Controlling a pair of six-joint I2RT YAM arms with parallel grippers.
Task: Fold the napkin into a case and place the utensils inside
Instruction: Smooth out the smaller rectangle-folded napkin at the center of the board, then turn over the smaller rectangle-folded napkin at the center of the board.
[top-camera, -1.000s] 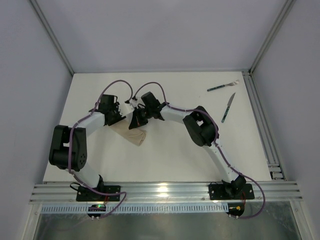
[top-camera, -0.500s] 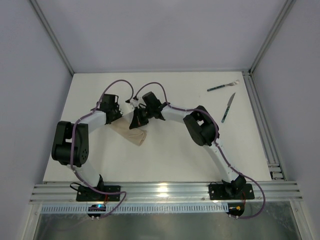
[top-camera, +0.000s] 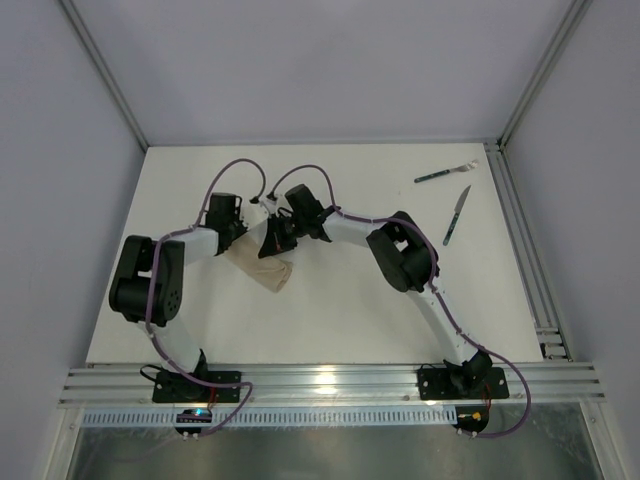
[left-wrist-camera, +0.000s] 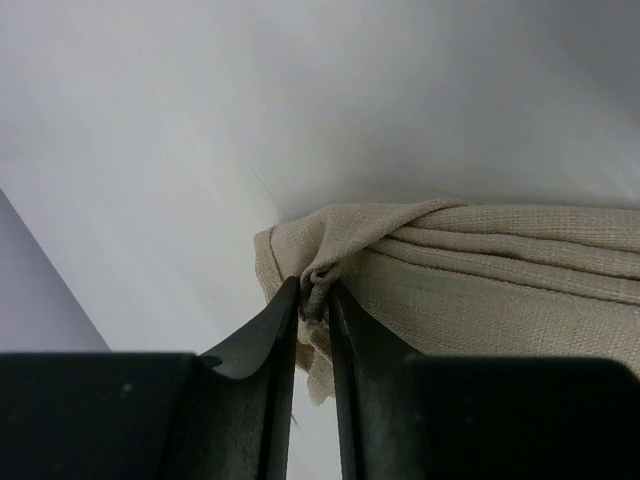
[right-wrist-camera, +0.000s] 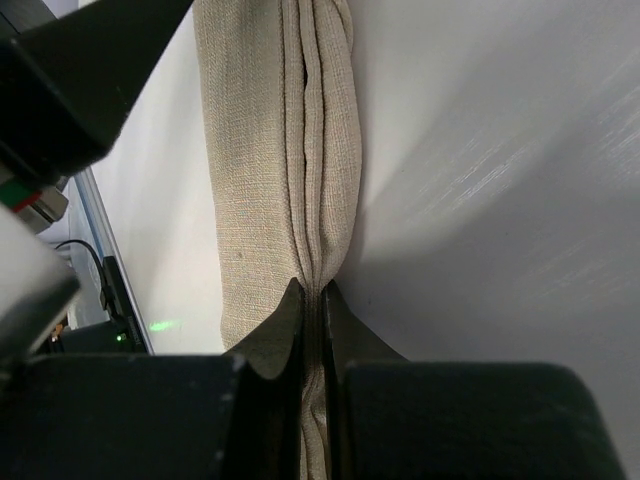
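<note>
The napkin (top-camera: 257, 267) lies askew, far from the fork and knife, so my left gripper should free the napkin's corner (left-wrist-camera: 298, 242) while my right gripper draws the napkin nearer.
The beige napkin (top-camera: 262, 268) lies folded into a narrow bundle at the table's middle left. My left gripper (top-camera: 240, 238) is shut on a corner fold of the napkin (left-wrist-camera: 450, 260), the cloth pinched between its fingertips (left-wrist-camera: 283, 310). My right gripper (top-camera: 272, 240) is shut on the napkin's stacked layers (right-wrist-camera: 270, 150), the fabric squeezed between its fingertips (right-wrist-camera: 290, 310). The two grippers sit close together over the cloth's far end. The fork (top-camera: 446, 173) and the knife (top-camera: 456, 215), both with dark green handles, lie at the far right of the table.
A metal rail (top-camera: 520, 240) runs along the table's right edge and another along the front (top-camera: 330, 380). White enclosure walls stand on three sides. Bare white tabletop (top-camera: 340, 310) stretches between the napkin and the utensils.
My left arm has shifted a little to the right, its gripper closing in on the right gripper with the napkin corner. The right arm and the utensils have stayed put.
</note>
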